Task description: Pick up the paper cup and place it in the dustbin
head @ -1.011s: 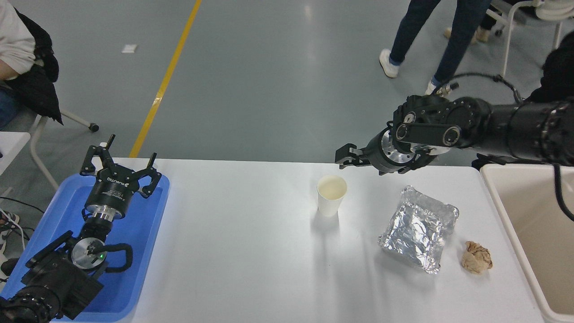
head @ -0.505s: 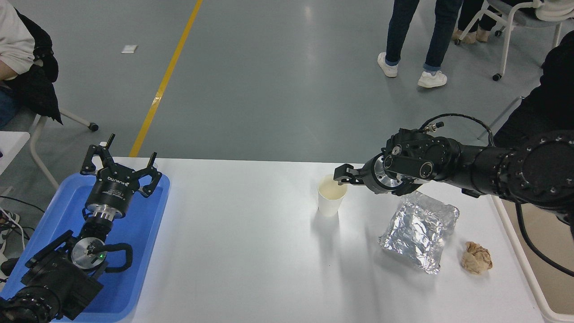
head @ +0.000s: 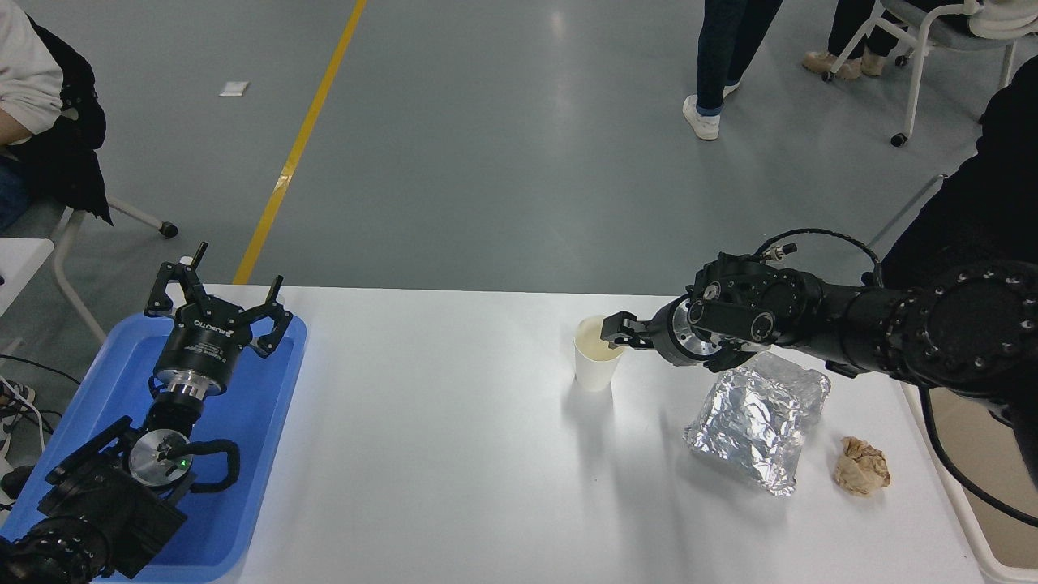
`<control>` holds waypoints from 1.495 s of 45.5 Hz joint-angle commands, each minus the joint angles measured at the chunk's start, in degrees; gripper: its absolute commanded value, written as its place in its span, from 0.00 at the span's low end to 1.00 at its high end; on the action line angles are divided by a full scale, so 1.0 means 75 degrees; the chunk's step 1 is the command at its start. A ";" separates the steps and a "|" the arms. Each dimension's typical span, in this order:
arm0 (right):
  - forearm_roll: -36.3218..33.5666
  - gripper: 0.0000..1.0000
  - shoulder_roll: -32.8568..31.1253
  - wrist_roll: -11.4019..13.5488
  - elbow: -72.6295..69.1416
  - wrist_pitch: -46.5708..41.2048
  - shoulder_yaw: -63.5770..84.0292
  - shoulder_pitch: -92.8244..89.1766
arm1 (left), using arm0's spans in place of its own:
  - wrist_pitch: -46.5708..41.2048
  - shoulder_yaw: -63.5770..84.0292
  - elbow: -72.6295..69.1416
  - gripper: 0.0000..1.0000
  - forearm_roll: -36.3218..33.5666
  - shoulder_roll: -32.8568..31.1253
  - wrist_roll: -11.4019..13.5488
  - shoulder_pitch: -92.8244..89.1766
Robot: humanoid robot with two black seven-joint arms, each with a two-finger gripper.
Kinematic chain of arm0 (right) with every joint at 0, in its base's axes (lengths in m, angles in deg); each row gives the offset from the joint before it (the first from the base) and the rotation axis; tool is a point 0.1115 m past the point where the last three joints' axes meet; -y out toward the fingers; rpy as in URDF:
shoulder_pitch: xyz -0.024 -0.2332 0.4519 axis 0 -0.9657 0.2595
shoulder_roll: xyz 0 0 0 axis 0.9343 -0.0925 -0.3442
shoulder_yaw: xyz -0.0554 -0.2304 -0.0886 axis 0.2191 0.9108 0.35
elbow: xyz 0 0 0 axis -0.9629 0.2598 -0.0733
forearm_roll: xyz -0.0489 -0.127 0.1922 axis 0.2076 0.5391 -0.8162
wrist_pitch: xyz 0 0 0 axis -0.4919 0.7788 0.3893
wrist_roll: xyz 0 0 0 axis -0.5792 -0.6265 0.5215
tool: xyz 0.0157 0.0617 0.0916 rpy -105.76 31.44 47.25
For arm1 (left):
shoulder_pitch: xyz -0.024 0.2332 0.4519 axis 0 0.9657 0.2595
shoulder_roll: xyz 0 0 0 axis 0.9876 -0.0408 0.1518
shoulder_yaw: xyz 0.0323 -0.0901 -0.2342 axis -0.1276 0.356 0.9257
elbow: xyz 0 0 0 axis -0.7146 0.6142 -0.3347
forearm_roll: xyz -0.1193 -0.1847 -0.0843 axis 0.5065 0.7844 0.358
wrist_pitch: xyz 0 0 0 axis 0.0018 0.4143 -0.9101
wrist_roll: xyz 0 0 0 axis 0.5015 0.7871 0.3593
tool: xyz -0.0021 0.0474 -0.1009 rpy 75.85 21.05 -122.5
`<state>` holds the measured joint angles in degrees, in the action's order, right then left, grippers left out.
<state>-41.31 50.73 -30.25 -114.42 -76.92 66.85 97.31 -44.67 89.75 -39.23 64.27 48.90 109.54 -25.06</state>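
Note:
My right gripper will lift the paper cup hanging tilted, its opening still open, as the gripper's fingers meet only the side of the paper cup's rim (head: 619,329).
The paper cup (head: 598,357), small and white with a cream inside, stands upright on the white table (head: 454,454) a little right of centre. My right gripper (head: 615,332) reaches in from the right and sits at the cup's right rim, open, with one finger over the mouth. The cup rests on the table. Only a strip of the cream-beige dustbin (head: 1001,531) shows at the right edge, mostly hidden behind my right arm. My left gripper (head: 220,294) is parked open over the blue tray (head: 259,422) at the lower left.
A crinkled silver foil container (head: 758,422) lies just right of the cup, under my right forearm. A crumpled brown paper ball (head: 863,465) lies beside it. People stand and sit beyond the table's far side.
My right arm has come down and leftward from above the table's far edge to the cup's rim. The cup has not moved. The left arm stayed still.

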 commanded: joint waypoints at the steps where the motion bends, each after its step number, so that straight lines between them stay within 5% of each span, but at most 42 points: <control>1: 0.0000 1.00 0.0178 0.0011 0.0353 0.0114 -0.0015 -0.0241 | 0.0000 0.0000 0.0000 1.00 0.0000 -0.0009 0.0000 0.0000; 30: 0.0035 0.97 0.0178 -0.0012 0.1103 0.0313 -0.0004 -0.0827 | 0.0000 0.0000 0.0000 1.00 0.0000 0.0002 0.0000 0.0000; 36: 0.0035 0.83 0.0178 -0.0012 0.1103 0.0325 -0.0004 -0.0815 | 0.0000 0.0000 0.0000 1.00 0.0000 0.0002 0.0000 0.0000; 41: 0.0035 0.22 0.0178 -0.0012 0.1045 0.0325 -0.0004 -0.0827 | 0.0000 0.0000 0.0000 1.00 0.0000 0.0002 0.0000 0.0000; 44: 0.0035 0.01 0.0178 -0.0047 0.1010 0.0313 -0.0004 -0.0827 | 0.0000 0.0000 0.0000 1.00 0.0000 0.0002 0.0000 0.0000; 68: 0.0328 0.00 0.0178 -0.0680 0.0846 0.0278 0.0066 -0.0370 | 0.0000 0.0000 0.0000 1.00 0.0000 0.0002 0.0000 0.0000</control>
<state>-40.01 52.07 -34.06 -107.29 -74.81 66.95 92.71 -44.67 89.74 -39.22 64.27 48.89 109.54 -25.06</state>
